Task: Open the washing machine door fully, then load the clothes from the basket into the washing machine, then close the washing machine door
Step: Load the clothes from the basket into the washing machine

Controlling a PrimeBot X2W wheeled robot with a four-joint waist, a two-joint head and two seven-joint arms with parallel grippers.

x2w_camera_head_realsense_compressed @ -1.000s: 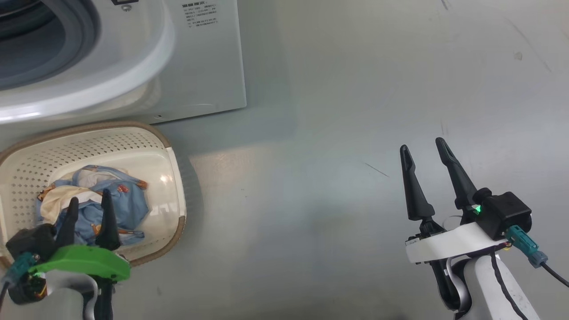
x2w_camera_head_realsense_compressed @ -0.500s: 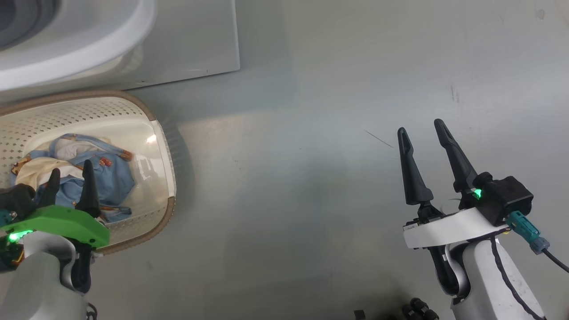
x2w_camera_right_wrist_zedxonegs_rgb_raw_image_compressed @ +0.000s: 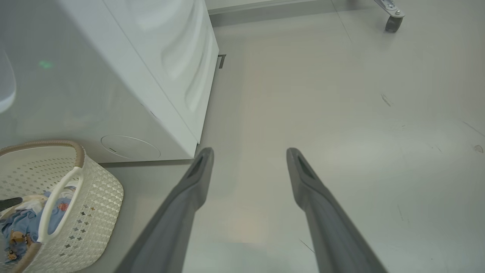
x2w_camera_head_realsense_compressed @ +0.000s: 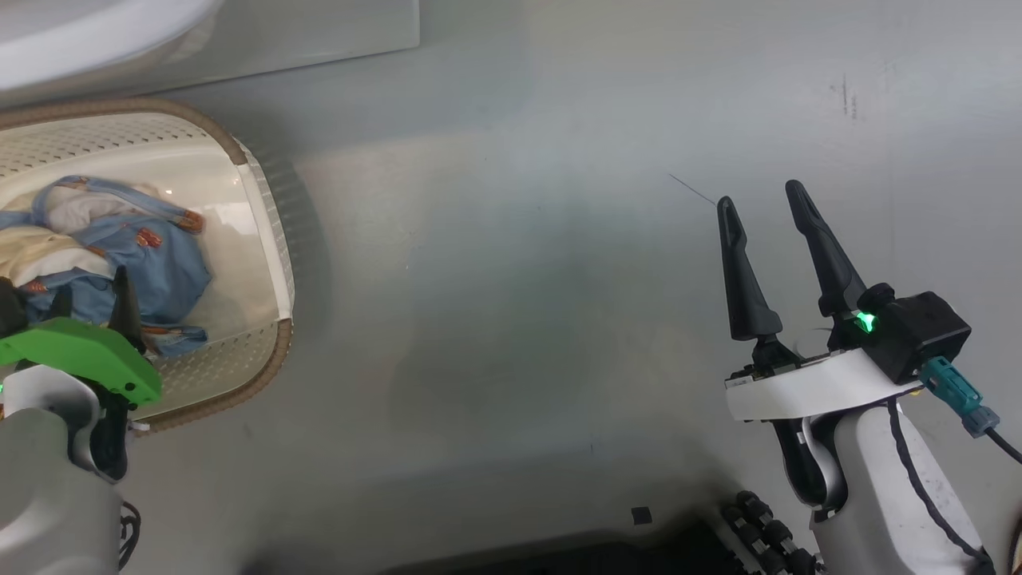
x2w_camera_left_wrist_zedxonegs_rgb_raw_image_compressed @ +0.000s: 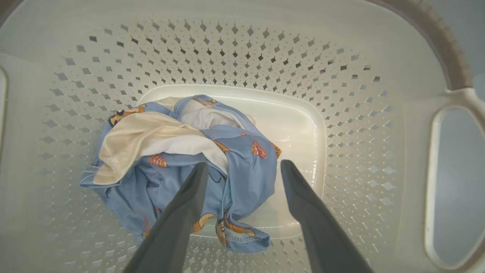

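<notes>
The cream lining (x2w_camera_head_realsense_compressed: 46, 251) lies partly over the light blue folds, so I expect the whole heap to come up together and leave the basket empty when I lift the clothes (x2w_camera_head_realsense_compressed: 152, 263).
The cream basket (x2w_camera_head_realsense_compressed: 275, 263) with its brown rim stands on the floor in front of the white washing machine (x2w_camera_head_realsense_compressed: 319, 32). The clothes (x2w_camera_head_realsense_compressed: 152, 263), light blue with orange prints and cream lining, lie bunched on the basket's bottom. My left gripper (x2w_camera_head_realsense_compressed: 89, 283) hangs open inside the basket. In the left wrist view its fingers (x2w_camera_left_wrist_zedxonegs_rgb_raw_image_compressed: 243, 165) straddle the right part of the clothes (x2w_camera_left_wrist_zedxonegs_rgb_raw_image_compressed: 151, 136), with nothing gripped. My right gripper (x2w_camera_head_realsense_compressed: 760, 194) is open over bare floor, far right of the basket. The washing machine door is mostly out of view.
In the right wrist view the open right gripper (x2w_camera_right_wrist_zedxonegs_rgb_raw_image_compressed: 250, 151) points past the washing machine's corner (x2w_camera_right_wrist_zedxonegs_rgb_raw_image_compressed: 151, 76), with the basket (x2w_camera_right_wrist_zedxonegs_rgb_raw_image_compressed: 94, 197) at lower left. A caster wheel (x2w_camera_right_wrist_zedxonegs_rgb_raw_image_compressed: 392, 21) stands far off on the grey floor. Dark parts of my base (x2w_camera_head_realsense_compressed: 758, 535) show at the bottom.
The head camera has tilted down, so machine and basket have slid up and left in the picture. My left gripper stays over the clothes, both grippers still open.
</notes>
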